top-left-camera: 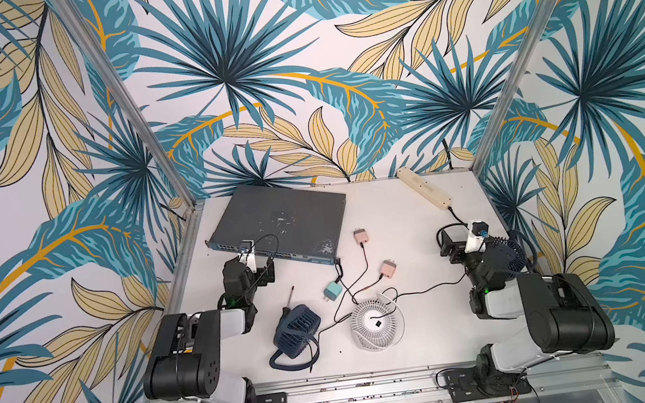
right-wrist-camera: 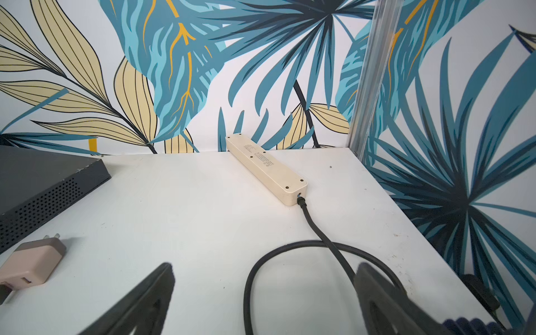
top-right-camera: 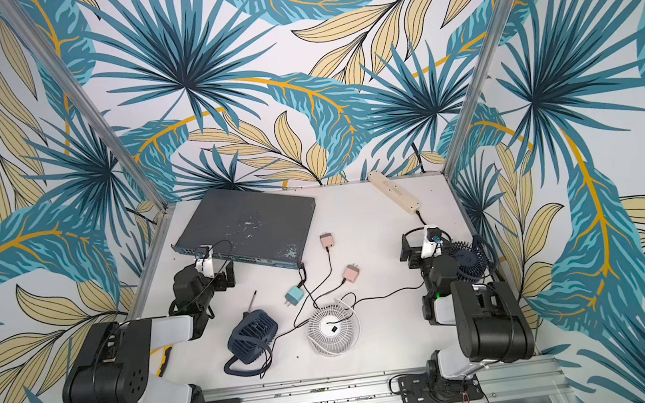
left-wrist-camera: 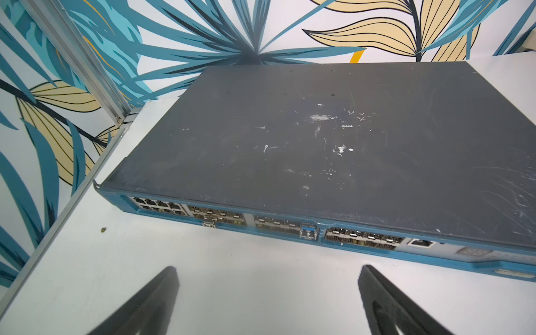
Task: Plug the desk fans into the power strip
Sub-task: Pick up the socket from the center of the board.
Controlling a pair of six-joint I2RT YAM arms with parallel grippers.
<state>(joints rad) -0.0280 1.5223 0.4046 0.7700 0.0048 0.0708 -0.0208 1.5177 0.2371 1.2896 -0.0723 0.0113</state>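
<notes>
My right gripper should pick up the power strip by its cord end [top-left-camera: 443, 202] and bring it to my left gripper, because the power strip's plain back [top-left-camera: 422, 187] is facing up and hides its sockets.
The cream power strip [top-left-camera: 423, 188] [top-right-camera: 393, 191] [right-wrist-camera: 265, 171] lies at the table's back right with its plain back up, sockets hidden, and its black cord [right-wrist-camera: 319, 232] loops toward my right gripper. A white round desk fan [top-left-camera: 377, 323] [top-right-camera: 333, 329] lies flat at front centre, its thin black cable tangled with others. Two pink plug adapters [top-left-camera: 360, 236] [top-left-camera: 388, 269] and a teal one [top-left-camera: 332, 291] lie between them. My right gripper [top-left-camera: 451, 241] [right-wrist-camera: 264, 290] stands open over the cord loop, holding nothing. My left gripper [top-left-camera: 253, 263] [left-wrist-camera: 268, 290] is open and empty.
A dark grey network switch [top-left-camera: 277, 220] [left-wrist-camera: 319, 145] fills the back left, just ahead of my left gripper. A navy squarish fan [top-left-camera: 297, 331] and a screwdriver [top-left-camera: 289, 298] lie front left. A dark blue round fan [top-left-camera: 503, 257] stands by my right arm.
</notes>
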